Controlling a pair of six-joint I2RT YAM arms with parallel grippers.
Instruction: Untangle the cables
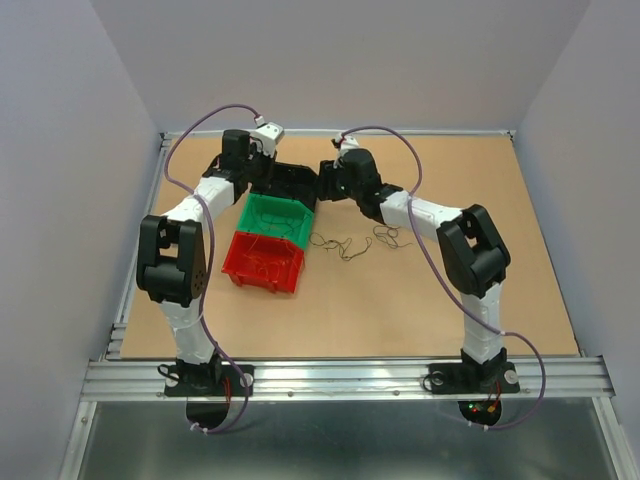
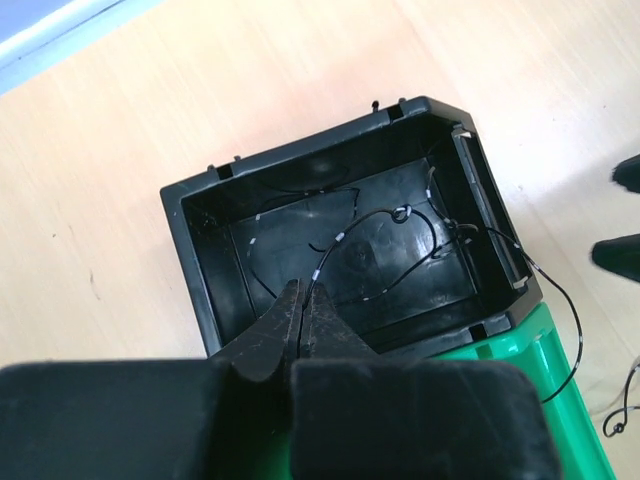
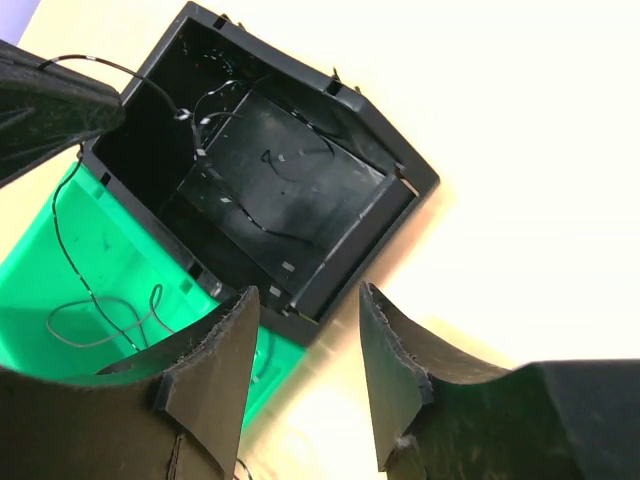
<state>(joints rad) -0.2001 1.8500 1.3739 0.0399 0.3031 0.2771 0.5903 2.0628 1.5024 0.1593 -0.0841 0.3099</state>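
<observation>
I should lift the cable in my left gripper, because it hangs over the black bin's side (image 2: 519, 247), and let my right gripper guide it inside the black bin (image 3: 285, 180).
My left gripper (image 2: 303, 292) is shut on a thin dark cable (image 2: 372, 214) and hangs over the open black bin (image 2: 200, 262). The cable loops across the bin's inside and trails over its right wall down past the green bin (image 2: 530, 390). My right gripper (image 3: 305, 315) is open and empty, just beside the black bin's (image 3: 400, 190) near corner. The left fingers (image 3: 45, 105) with the held cable show at the upper left there. Another dark cable (image 3: 100, 325) lies in the green bin (image 3: 40, 300). Loose cables (image 1: 345, 245) lie on the table.
A red bin (image 1: 262, 262) with thin strands in it stands in front of the green bin (image 1: 272, 218), with the black bin (image 1: 295, 182) behind both. A second clump of strands (image 1: 390, 238) lies under the right arm. The table has raised walls around it.
</observation>
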